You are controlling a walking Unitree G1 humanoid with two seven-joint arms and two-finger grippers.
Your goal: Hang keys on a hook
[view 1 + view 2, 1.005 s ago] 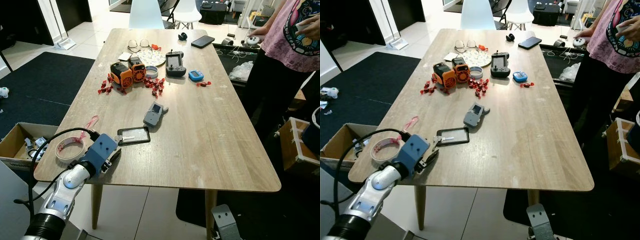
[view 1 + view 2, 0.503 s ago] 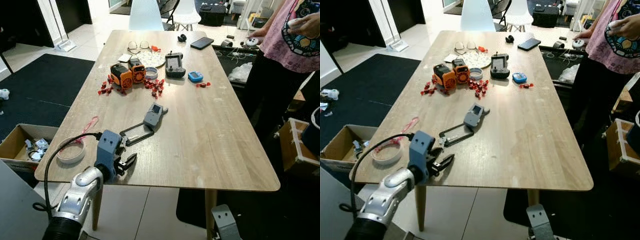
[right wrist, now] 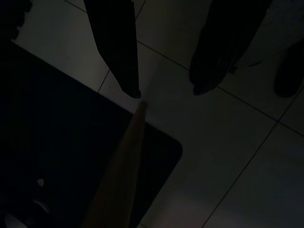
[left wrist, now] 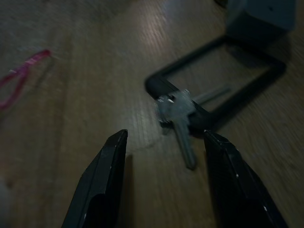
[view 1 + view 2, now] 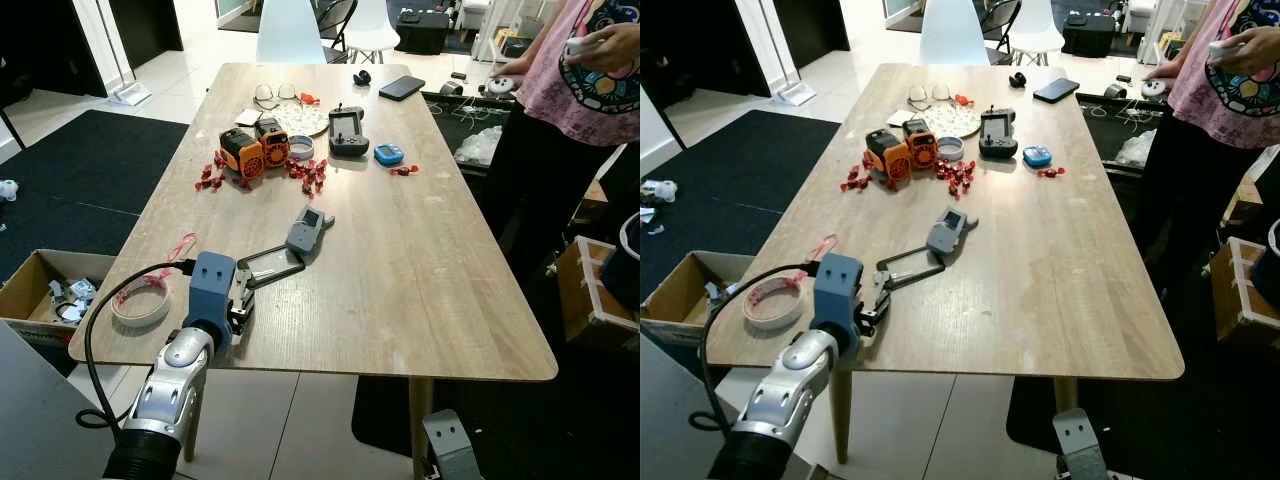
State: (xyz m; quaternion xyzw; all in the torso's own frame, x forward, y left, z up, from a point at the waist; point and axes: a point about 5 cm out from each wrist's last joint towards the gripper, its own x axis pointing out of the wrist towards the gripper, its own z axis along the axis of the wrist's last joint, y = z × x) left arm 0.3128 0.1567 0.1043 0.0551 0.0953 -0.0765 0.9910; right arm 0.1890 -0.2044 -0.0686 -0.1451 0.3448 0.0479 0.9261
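The silver key's head point(image 4: 175, 105) is attached at the black card holder's near edge. The holder point(image 5: 273, 265) will come along and swing when I carry the key.
A silver key point(image 4: 178, 114) lies flat on the wooden table point(image 5: 420, 260), joined to the near corner of a black card holder point(image 5: 270, 265). My left gripper point(image 4: 166, 135) is open just short of the key, its fingers point(image 4: 104, 175) a little above the wood on either side, touching nothing. From the head camera the left gripper point(image 5: 241, 300) sits near the table's front left edge, right by the holder's corner. The right gripper point(image 3: 166, 91) hangs open over the tiled floor, beside a wooden table leg point(image 3: 123, 166).
A tape roll point(image 5: 140, 300) and a pink ribbon point(image 5: 180, 245) lie left of the gripper. Beyond the holder are a grey device point(image 5: 305, 228), orange gadgets point(image 5: 253, 148), red sweets and a controller point(image 5: 348, 128). A person point(image 5: 585, 80) stands at the right; a cardboard box point(image 5: 35, 290) sits on the floor.
The card holder and key have swung from lying level to slanting across the table. My left gripper moved slightly lower and now points at the key.
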